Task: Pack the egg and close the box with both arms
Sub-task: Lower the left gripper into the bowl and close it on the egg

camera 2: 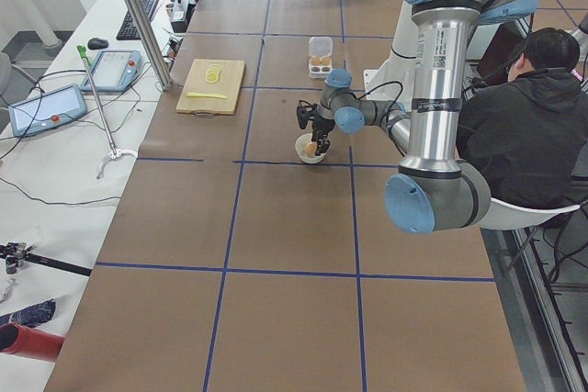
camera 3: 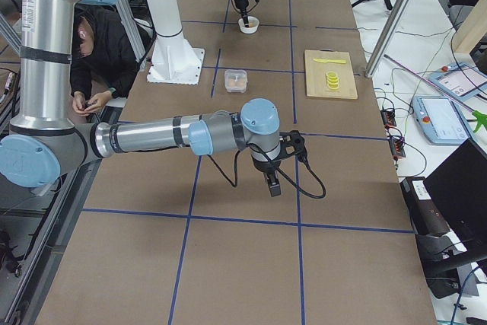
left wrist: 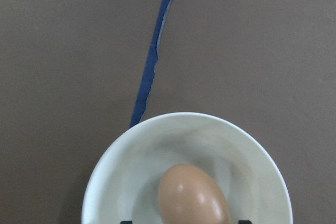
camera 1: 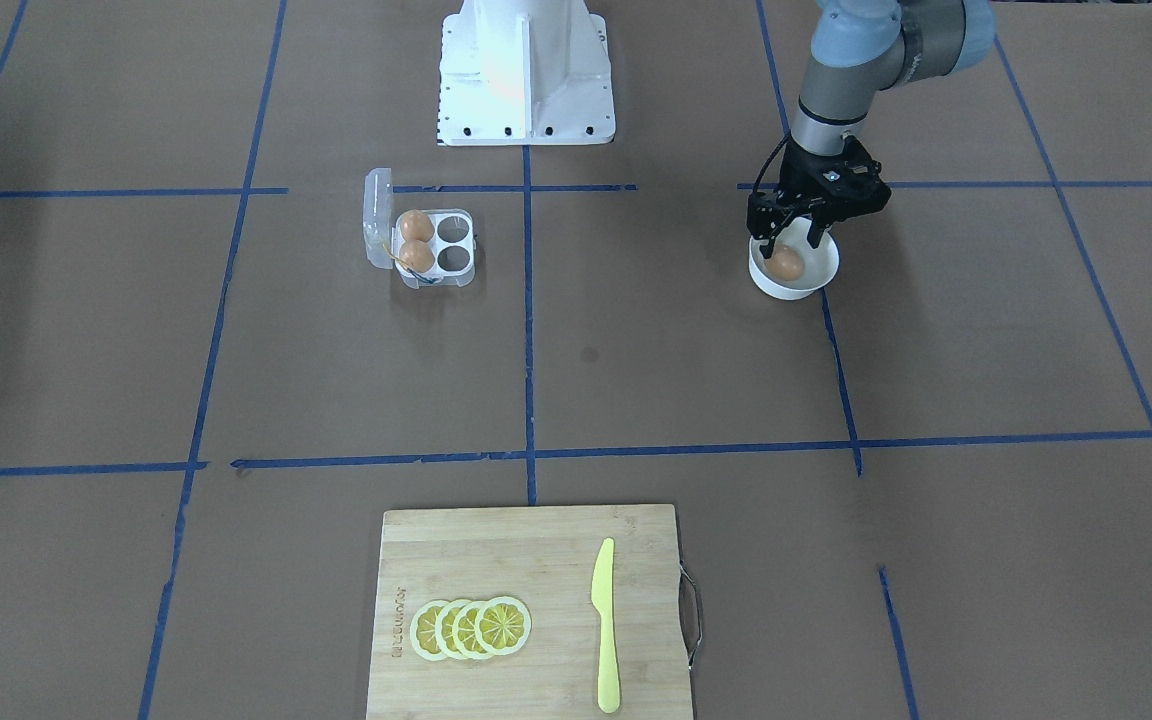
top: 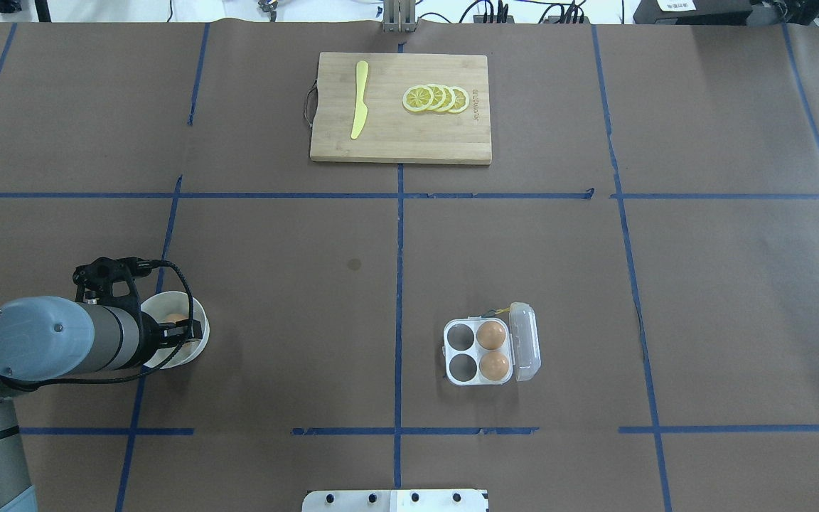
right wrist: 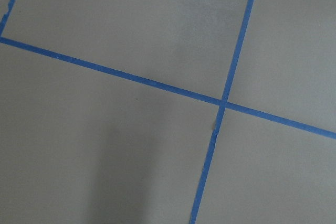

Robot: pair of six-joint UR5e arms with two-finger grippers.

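Note:
The round white bowl [camera 1: 794, 259] should stay where it is and be empty when I lift the brown egg out, because plain white inside [camera 1: 820, 263] shows around the egg.
A brown egg [camera 1: 787, 264] lies in a round white bowl [camera 1: 822, 276]; the left wrist view shows the egg [left wrist: 194, 195] close below in the bowl [left wrist: 118, 166]. My left gripper [camera 1: 789, 247] is open and lowered over the bowl, one finger on each side of the egg, not closed on it. The clear box [camera 1: 453, 259] lies open, lid [camera 1: 377, 220] folded back. Two eggs [camera 1: 416, 240] fill its cups next to the lid; the other two cups are empty. My right gripper [camera 3: 272, 180] shows only in the exterior right view, above bare table; I cannot tell its state.
A wooden cutting board [camera 1: 536, 560] with lemon slices [camera 1: 471, 628] and a yellow knife [camera 1: 604, 625] lies at the side away from the seated person. The white base [camera 1: 526, 70] stands behind the box. A seated person [camera 2: 528, 107] is beside the table.

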